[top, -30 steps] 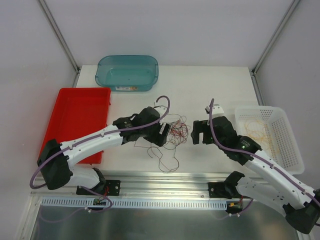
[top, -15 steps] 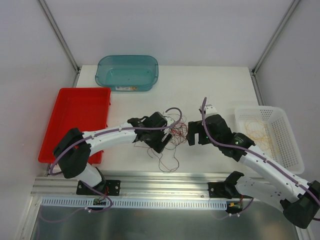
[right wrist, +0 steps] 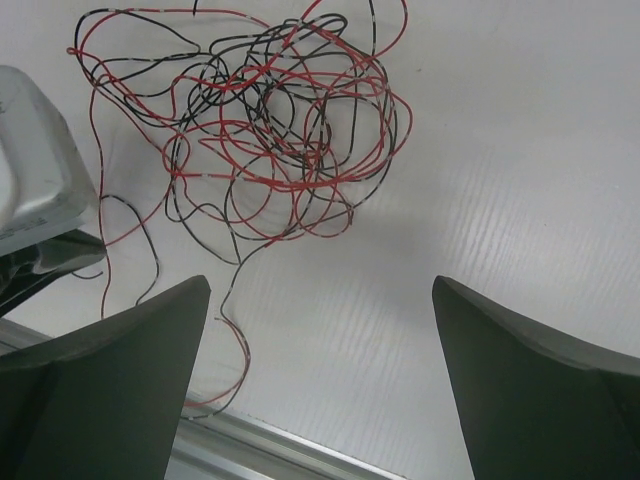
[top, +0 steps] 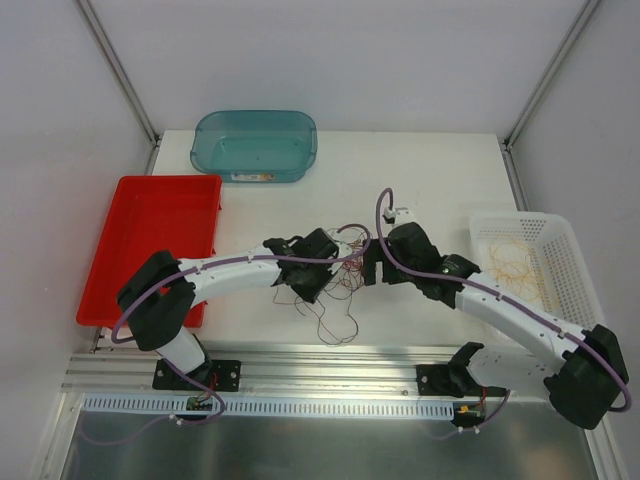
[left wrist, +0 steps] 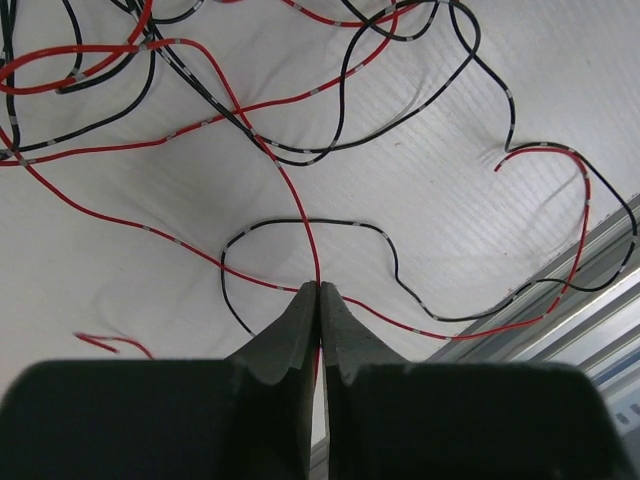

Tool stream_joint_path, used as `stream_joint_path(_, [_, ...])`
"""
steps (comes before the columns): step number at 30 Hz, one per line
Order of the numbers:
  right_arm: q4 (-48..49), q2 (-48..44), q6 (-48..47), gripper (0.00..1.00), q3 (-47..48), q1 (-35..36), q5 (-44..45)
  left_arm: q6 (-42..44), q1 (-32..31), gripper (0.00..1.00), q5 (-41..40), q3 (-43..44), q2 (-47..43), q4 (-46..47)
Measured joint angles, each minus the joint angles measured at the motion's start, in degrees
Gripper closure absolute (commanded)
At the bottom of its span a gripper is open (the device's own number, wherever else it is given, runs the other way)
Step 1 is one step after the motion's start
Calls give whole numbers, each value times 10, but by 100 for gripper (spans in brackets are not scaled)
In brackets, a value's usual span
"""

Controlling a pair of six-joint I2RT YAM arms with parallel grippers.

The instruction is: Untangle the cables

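Note:
The red cable (left wrist: 290, 188) in my left gripper leads into the loose tangle. My right gripper should hold back the tangle's loops (right wrist: 345, 185) while my left gripper pulls.
The cables (top: 348, 268) are thin red and black wires in a loose tangle (right wrist: 270, 140) at the middle of the white table, between the two arms. Loose strands (top: 330, 320) trail from it toward the near edge. In the left wrist view, red and black loops (left wrist: 300, 140) lie spread on the table. My left gripper (left wrist: 318, 288) is shut on a single red strand (left wrist: 300, 215) that runs up from its tips. My right gripper (right wrist: 320, 290) stands wide open just short of the tangle, with a loose red and black strand on the table between its fingers (right wrist: 150, 340).
A white mesh basket (top: 575, 290) at the right holds yellow-orange wires (top: 515, 265). A red tray (top: 150, 240) lies at the left and a teal bin (top: 255, 145) at the back. The table's metal front rail (right wrist: 260, 450) runs close below both grippers.
Both arms have closed in on the tangle from either side. My left gripper has gone from open to shut on a red strand. The right gripper has stayed open.

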Motion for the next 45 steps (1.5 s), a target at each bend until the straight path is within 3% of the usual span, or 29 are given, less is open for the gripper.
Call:
stream_joint_path(11, [115,130,51,1,1,-5,-26,-15,0,100,1,-24,-57,-2])
stream_joint_path(15, [151,200,70,7,13,-14,-39,-29,0,100,2,-24,-103,-1])
stream_joint_path(18, [170,245,90,24,16,-29,-49,-40,0,100,2,-24,-138,-2])
stream_joint_path(19, [172,254,96,35,16,-35,-52,-42,0,100,-1,-24,-151,-2])
stream_joint_path(24, [174,259,116,70,14,-55,-50,-56,2,100,-18,-23,-227,-7])
stream_joint_path(25, [173,258,118,84,12,-58,-49,-60,7,100,-22,-22,-246,-7])
stream_joint_path(28, [163,237,120,99,1,-79,-42,-70,42,100,-31,-13,-299,-14])
stream_joint_path(36, [99,117,107,99,-36,-202,-22,-77,154,100,-113,111,-382,-49])
stream_joint_path(45, [33,48,79,99,-36,-300,-23,-56,202,100,-288,290,-335,-106])
